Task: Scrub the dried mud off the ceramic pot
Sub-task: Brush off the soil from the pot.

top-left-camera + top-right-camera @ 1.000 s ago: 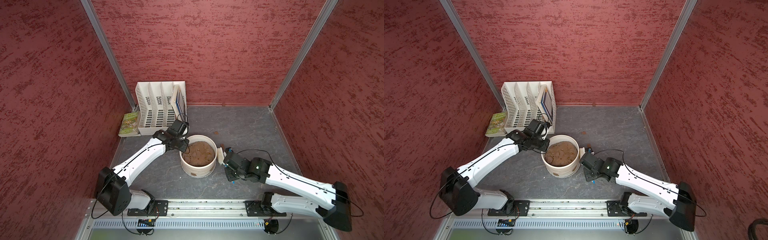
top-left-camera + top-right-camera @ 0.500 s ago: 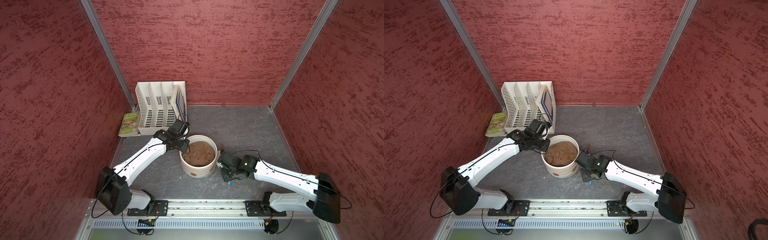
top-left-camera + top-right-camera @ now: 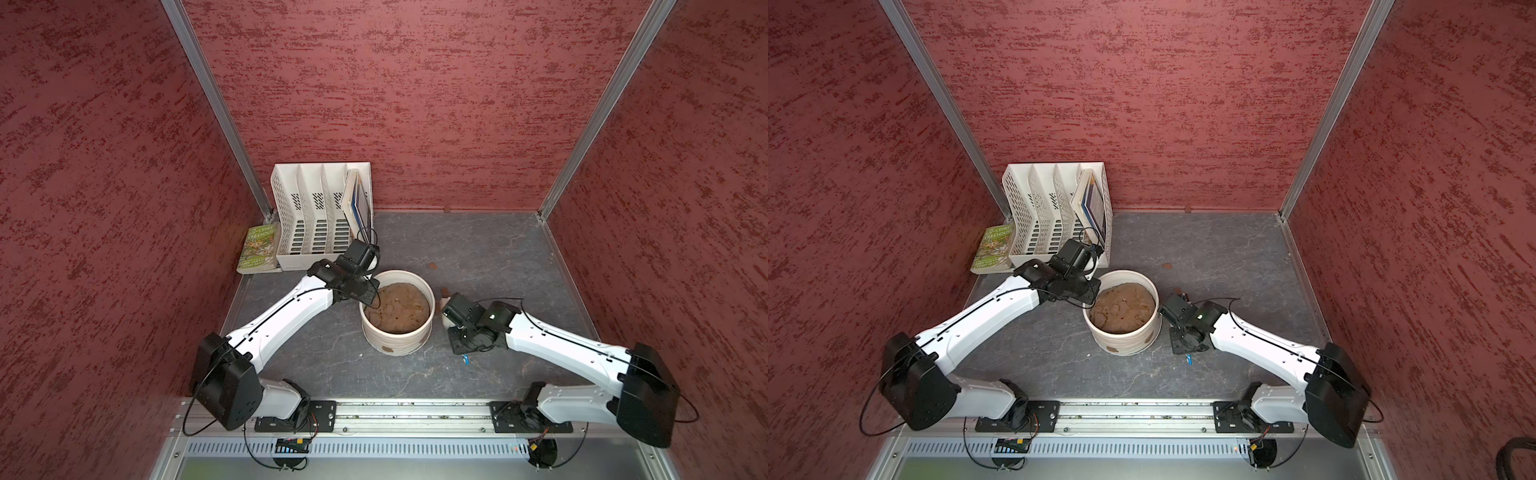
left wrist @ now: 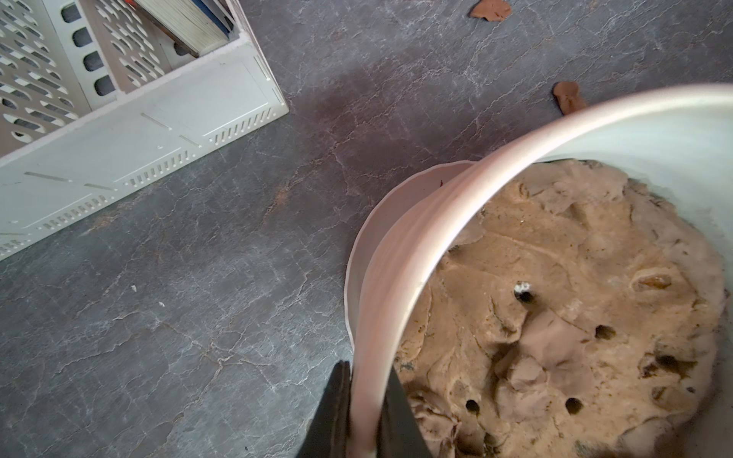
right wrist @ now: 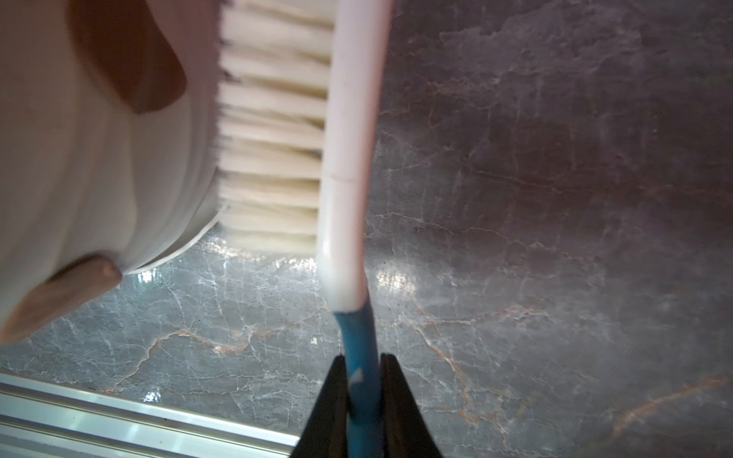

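Note:
Next, I move my right gripper back while my left gripper turns the pot's rim [image 3: 384, 277], because dried mud is on the pot's front [image 3: 387, 349], away from the bristles.
The cream ceramic pot [image 3: 395, 343] [image 3: 1125, 338] stands mid-floor, filled with tan soil [image 4: 555, 297]. Dried mud patches [image 3: 388, 349] [image 5: 127, 59] stick to its outer wall. My left gripper [image 3: 370, 297] [image 4: 367, 396] is shut on the pot's rim [image 4: 396, 253], one finger outside and one inside. My right gripper [image 3: 457, 338] [image 5: 363, 380] is shut on the blue handle of a white brush [image 5: 349, 138]. The bristles [image 5: 273, 131] are just clear of the pot's right side.
Loose reddish flakes [image 3: 433, 266] [image 4: 569, 97] lie on the grey floor behind the pot. A white file organiser [image 3: 320, 216] holding books and a green book [image 3: 258, 249] sit at the back left. Red walls enclose the cell, and a metal rail [image 3: 395, 411] runs along the front.
The right arm's elbow has swung left and the brush has shifted a little along the pot's right side. The left arm has stayed on the rim.

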`<control>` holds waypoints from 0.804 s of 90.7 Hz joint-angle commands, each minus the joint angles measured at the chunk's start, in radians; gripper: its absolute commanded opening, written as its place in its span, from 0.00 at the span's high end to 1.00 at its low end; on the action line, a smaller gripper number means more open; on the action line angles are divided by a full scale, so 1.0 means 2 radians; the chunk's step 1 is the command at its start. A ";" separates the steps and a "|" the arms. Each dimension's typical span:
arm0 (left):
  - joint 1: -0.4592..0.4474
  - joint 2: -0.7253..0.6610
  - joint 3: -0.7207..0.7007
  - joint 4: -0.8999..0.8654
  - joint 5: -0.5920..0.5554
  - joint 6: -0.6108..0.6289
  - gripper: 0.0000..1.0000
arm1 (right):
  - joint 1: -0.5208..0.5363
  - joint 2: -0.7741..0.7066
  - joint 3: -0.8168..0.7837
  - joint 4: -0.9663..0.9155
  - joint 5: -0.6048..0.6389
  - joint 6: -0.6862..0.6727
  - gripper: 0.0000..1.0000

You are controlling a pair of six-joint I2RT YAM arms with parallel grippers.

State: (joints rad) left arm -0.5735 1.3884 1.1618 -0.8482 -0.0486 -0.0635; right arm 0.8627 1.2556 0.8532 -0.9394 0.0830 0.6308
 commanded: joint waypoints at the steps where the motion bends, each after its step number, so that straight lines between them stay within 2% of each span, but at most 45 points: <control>1: -0.019 -0.002 0.007 -0.009 0.061 -0.002 1.00 | 0.004 -0.042 0.001 0.002 -0.016 -0.017 1.00; 14: -0.018 0.001 0.009 -0.010 0.060 -0.001 1.00 | 0.022 -0.081 -0.017 0.041 -0.066 -0.030 1.00; 31: -0.018 0.003 0.010 -0.014 0.059 0.000 1.00 | 0.025 -0.055 -0.031 0.075 -0.110 -0.031 1.00; 54: -0.019 0.002 0.012 -0.018 0.064 0.000 1.00 | 0.021 -0.011 -0.003 0.054 -0.082 -0.037 1.00; 73: -0.019 -0.001 0.014 -0.022 0.063 0.002 1.00 | -0.015 0.033 0.005 0.049 -0.071 -0.042 1.00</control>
State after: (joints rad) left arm -0.5743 1.3891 1.1637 -0.8516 -0.0498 -0.0635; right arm 0.8753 1.2869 0.8299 -0.8555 -0.0788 0.5770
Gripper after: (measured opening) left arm 0.138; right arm 0.153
